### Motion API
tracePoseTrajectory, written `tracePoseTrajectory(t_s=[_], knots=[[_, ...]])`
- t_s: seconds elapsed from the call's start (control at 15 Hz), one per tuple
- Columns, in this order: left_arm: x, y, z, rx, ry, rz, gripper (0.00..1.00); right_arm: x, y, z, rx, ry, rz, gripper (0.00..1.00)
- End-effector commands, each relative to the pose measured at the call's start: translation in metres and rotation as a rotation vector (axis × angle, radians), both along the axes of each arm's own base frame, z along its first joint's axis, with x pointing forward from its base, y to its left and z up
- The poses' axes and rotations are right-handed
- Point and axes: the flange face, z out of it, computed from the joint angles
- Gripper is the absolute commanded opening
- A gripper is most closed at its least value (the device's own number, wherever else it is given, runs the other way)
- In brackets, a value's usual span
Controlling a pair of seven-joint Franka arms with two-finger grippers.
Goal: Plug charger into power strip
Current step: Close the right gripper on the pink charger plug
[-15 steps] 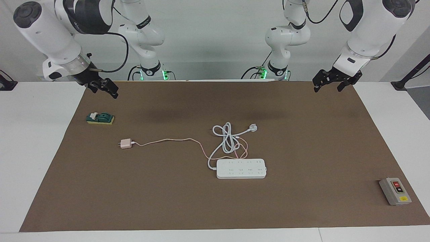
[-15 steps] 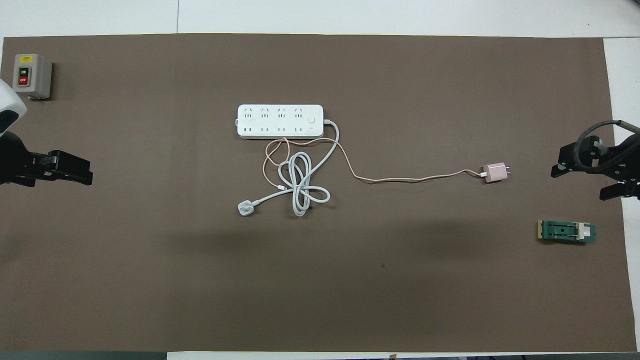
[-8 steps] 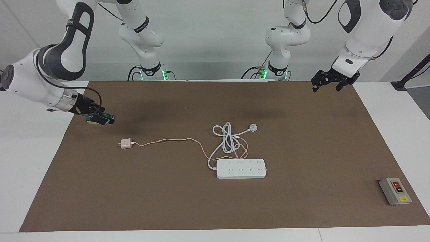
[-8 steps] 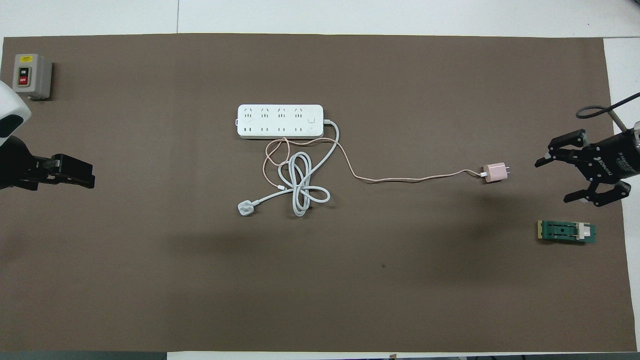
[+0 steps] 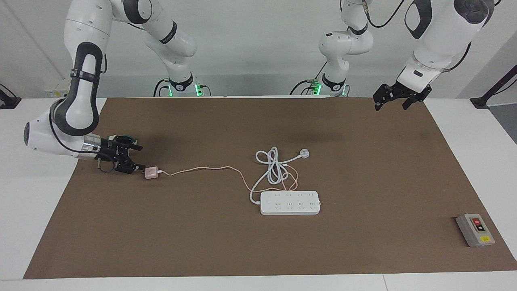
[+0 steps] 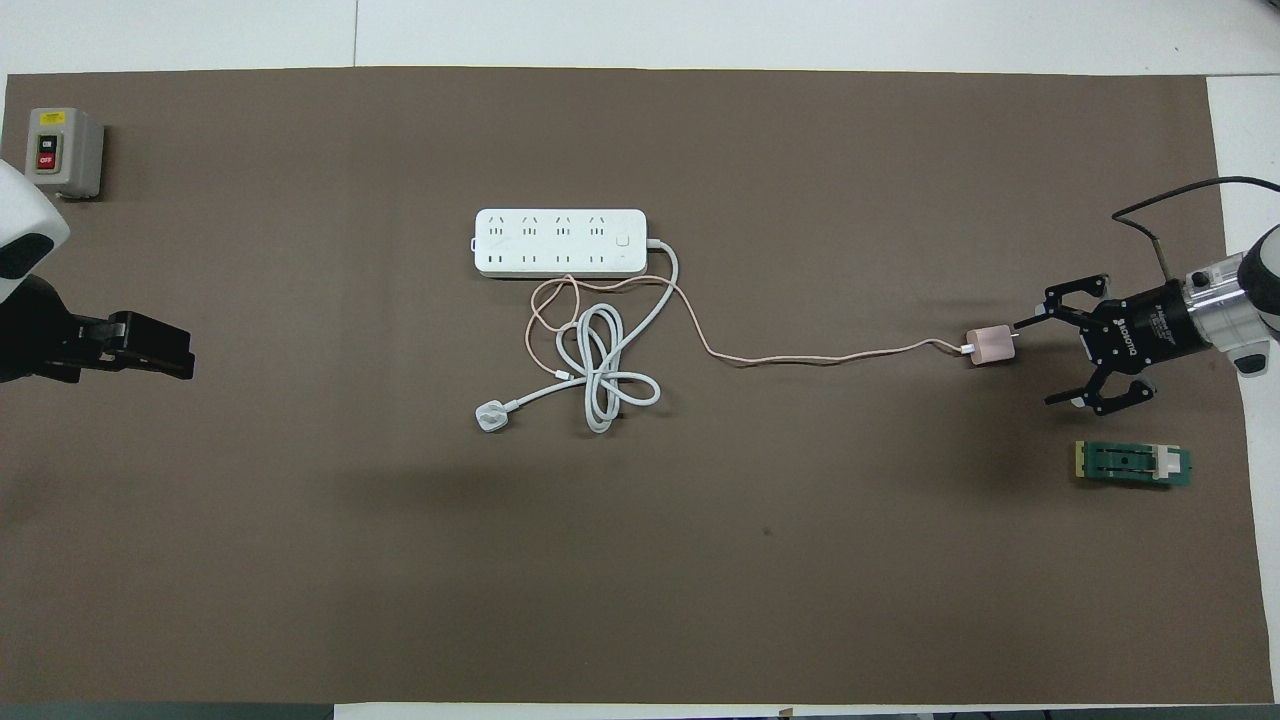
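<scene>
The pink cable lies loosely across the white cord, so it will trail along and leave the coil in place when I carry the charger.
The pale-pink charger lies on the brown mat toward the right arm's end, and its thin pink cable runs to the middle. The white power strip lies flat mid-table with its sockets up. My right gripper is open and low over the mat at the charger's prong end. One fingertip is close to the prongs, and the charger is not between the fingers. My left gripper waits open in the air over the mat's edge at the left arm's end.
The strip's thick white cord lies coiled with its white plug, nearer to the robots than the strip. A green block lies nearer to the robots than the right gripper. A grey button box sits at the left arm's end.
My right arm swung down from above the mat's edge and brought its open gripper low beside the charger's prongs. The left gripper barely shifted. The charger and the strip have not moved.
</scene>
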Motion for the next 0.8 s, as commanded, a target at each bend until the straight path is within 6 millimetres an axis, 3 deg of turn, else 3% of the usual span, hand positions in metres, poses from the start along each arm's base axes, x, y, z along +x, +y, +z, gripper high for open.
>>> tracePoseTrajectory(t_s=[0.0,0.53,0.66,0.73], knots=[[-0.009,-0.001,0.002,0.017,-0.021,0.006,1.00,0.007,0.001,-0.014,0.031,0.006,-0.057,1.00],[-0.009,-0.002,0.001,0.018,-0.020,0.003,1.00,0.011,0.007,-0.051,0.046,-0.027,-0.057,1.00],[-0.010,-0.002,0.000,0.018,-0.017,0.001,1.00,0.008,0.005,-0.072,0.063,-0.028,-0.035,1.00],[-0.010,-0.002,0.000,0.018,-0.015,-0.003,1.00,0.009,0.005,-0.078,0.077,-0.059,-0.026,0.94]])
